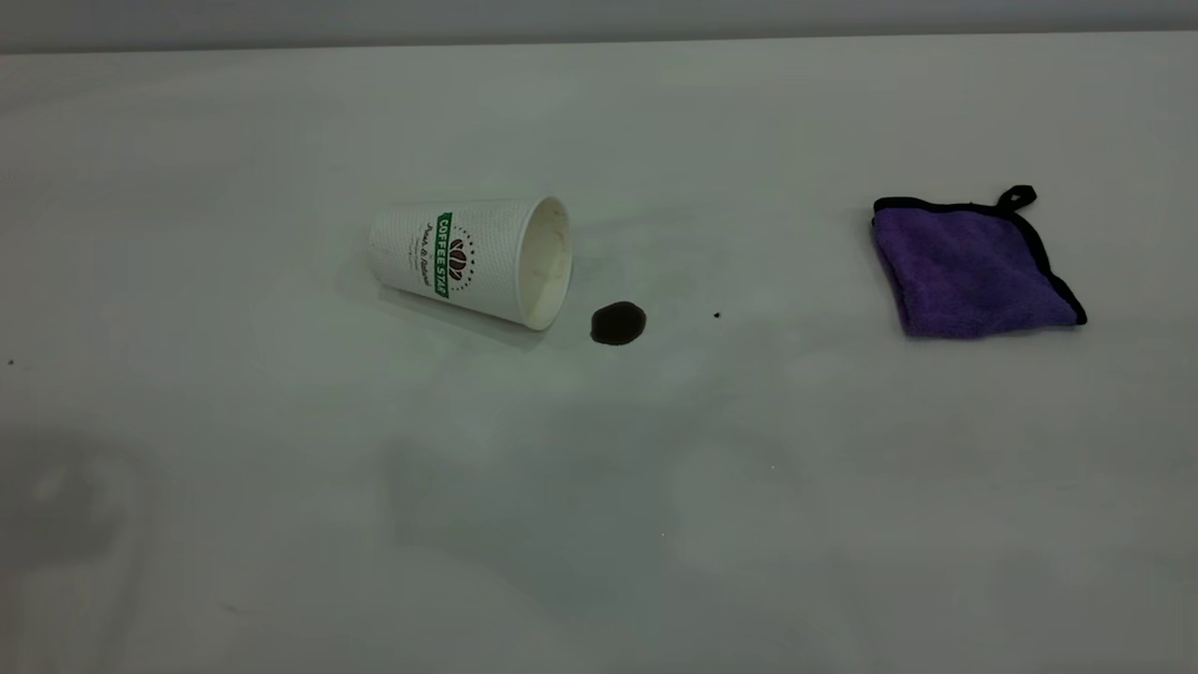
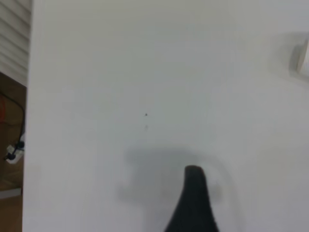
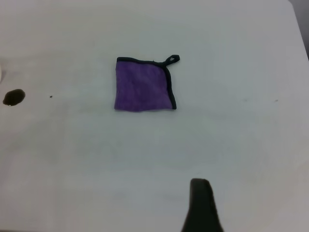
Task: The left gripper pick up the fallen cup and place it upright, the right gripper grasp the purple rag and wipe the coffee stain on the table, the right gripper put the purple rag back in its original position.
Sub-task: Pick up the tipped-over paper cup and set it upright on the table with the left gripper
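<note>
My left gripper should go toward the cup's upper rim next and close there, because the fallen cup's opening is clear of the purple rag.
The fallen cup lies on its side on the table, left of centre, mouth toward the right. The coffee stain is a small dark blot just beside the cup's mouth. The purple rag lies flat at the right. Neither arm shows in the exterior view. In the left wrist view my left gripper is a black tip above bare table, and a pale blur at the frame edge may be the cup. In the right wrist view my right gripper is a black tip well short of the rag; the stain shows too.
A tiny black speck lies between the stain and the rag. The table's far edge meets a grey wall. The left wrist view shows the table's side edge with floor and cables beyond.
</note>
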Controlling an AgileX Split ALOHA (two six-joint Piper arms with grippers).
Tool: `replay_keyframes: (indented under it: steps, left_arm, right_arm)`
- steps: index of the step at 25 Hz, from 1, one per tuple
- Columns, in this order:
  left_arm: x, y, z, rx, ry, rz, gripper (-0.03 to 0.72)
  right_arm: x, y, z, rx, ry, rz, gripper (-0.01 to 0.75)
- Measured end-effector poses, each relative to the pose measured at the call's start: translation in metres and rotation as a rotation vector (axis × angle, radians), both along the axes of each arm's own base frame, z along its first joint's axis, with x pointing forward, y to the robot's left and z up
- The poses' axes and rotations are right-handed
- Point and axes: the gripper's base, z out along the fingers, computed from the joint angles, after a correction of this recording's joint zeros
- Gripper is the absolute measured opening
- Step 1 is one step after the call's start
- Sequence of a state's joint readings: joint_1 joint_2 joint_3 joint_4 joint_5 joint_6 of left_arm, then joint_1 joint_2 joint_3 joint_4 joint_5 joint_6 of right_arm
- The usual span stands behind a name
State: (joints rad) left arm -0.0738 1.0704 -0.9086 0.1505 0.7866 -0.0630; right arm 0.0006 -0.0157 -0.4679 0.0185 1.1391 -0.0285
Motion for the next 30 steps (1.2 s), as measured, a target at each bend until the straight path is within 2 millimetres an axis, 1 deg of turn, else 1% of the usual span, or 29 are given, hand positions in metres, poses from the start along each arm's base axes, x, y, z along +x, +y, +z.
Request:
replay_keyframes:
  steps: [3,6,9,10,12,14,16,18,20,22,26,30]
  left_arm:
    - [0.035,-0.016,-0.012,0.009,0.064,-0.056,0.710]
    - [0.067,-0.043,-0.027,0.029,0.094,-0.104,0.708]
    - [0.098,-0.077,-0.050,0.085,0.110,-0.138,0.708]
    - [0.107,-0.091,-0.055,0.106,0.103,-0.149,0.708]
    - [0.123,-0.121,-0.072,0.149,0.108,-0.180,0.708]
    - [0.135,-0.149,-0.087,0.192,0.114,-0.213,0.708]
    - [0.143,-0.176,-0.104,0.226,0.134,-0.240,0.708]
    - [0.148,-0.200,-0.117,0.252,0.147,-0.270,0.708]
    - [0.152,-0.219,-0.134,0.283,0.169,-0.296,0.707]
    - [0.155,-0.237,-0.145,0.304,0.169,-0.327,0.706]
    - [0.160,-0.266,-0.172,0.353,0.171,-0.377,0.698]
    - [0.163,-0.281,-0.204,0.412,0.179,-0.407,0.687]
  right_arm:
    - [0.000,0.000,0.000,0.000,0.000,0.000,0.588]
    - [0.000,0.000,0.000,0.000,0.000,0.000,0.588]
    - [0.000,0.000,0.000,0.000,0.000,0.000,0.588]
    - [0.000,0.000,0.000,0.000,0.000,0.000,0.588]
    - [0.000,0.000,0.000,0.000,0.000,0.000,0.588]
    - [0.000,0.000,0.000,-0.001,0.000,0.000,0.588]
    - [0.000,0.000,0.000,-0.001,0.000,0.000,0.588]
    - [0.000,0.000,0.000,-0.001,0.000,0.000,0.588]
    - [0.000,0.000,0.000,-0.001,0.000,0.000,0.588]
    - [0.000,0.000,0.000,-0.001,0.000,0.000,0.588]
    - [0.000,0.000,0.000,-0.001,0.000,0.000,0.588]
    - [0.000,0.000,0.000,-0.001,0.000,0.000,0.588]
